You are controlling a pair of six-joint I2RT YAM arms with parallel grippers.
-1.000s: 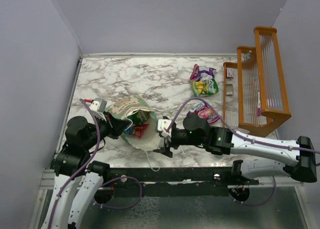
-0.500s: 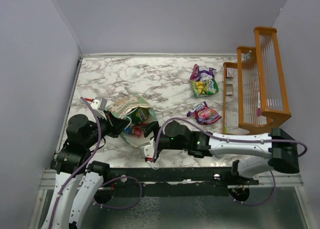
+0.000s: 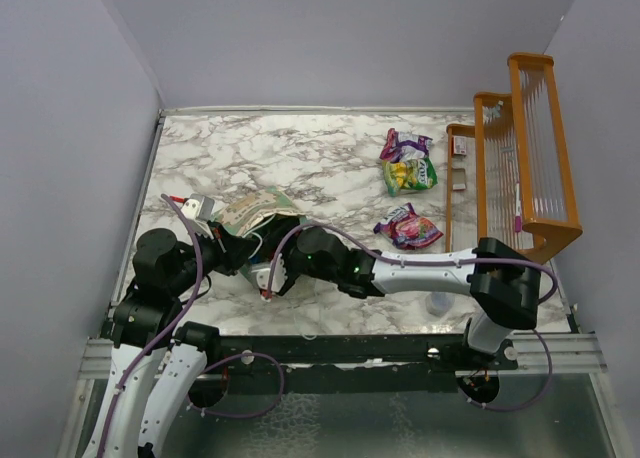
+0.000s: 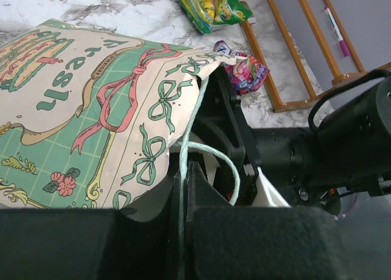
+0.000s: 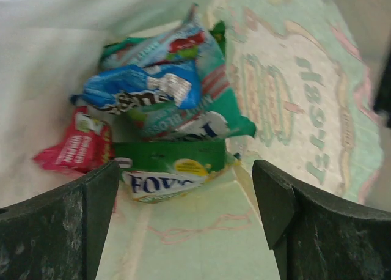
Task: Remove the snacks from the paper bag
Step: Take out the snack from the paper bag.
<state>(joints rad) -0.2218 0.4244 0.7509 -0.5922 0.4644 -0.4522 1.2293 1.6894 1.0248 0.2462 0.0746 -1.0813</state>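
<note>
The robot's right gripper keeps reaching into the bag (image 3: 272, 228) until its open fingers are on both sides of the front green packet (image 5: 177, 169), which lies uncovered in line with them.
The mint-green paper bag (image 3: 248, 211) lies on its side at the table's left, mouth towards the right. My left gripper (image 3: 236, 250) is shut on its thin string handle (image 4: 209, 150) at the bag's rim (image 4: 91, 103). My right gripper (image 3: 273, 275) is open, and its tips are inside the bag's mouth. In the right wrist view the gripper (image 5: 186, 200) faces several snacks piled at the bag's bottom: a green packet (image 5: 168, 164), a blue one (image 5: 143, 87), a red one (image 5: 76, 142). It touches none. Three snacks lie outside: purple (image 3: 398, 143), green-yellow (image 3: 410, 175), pink (image 3: 408, 226).
An orange wooden rack (image 3: 520, 158) stands along the right edge of the table. A small grey round cap (image 3: 437, 303) lies near the front edge, under my right arm. Grey walls close in the back and both sides.
My right arm has swung left across the front of the table, and its open gripper has gone into the bag's mouth. The left gripper has kept its hold on the handle.
</note>
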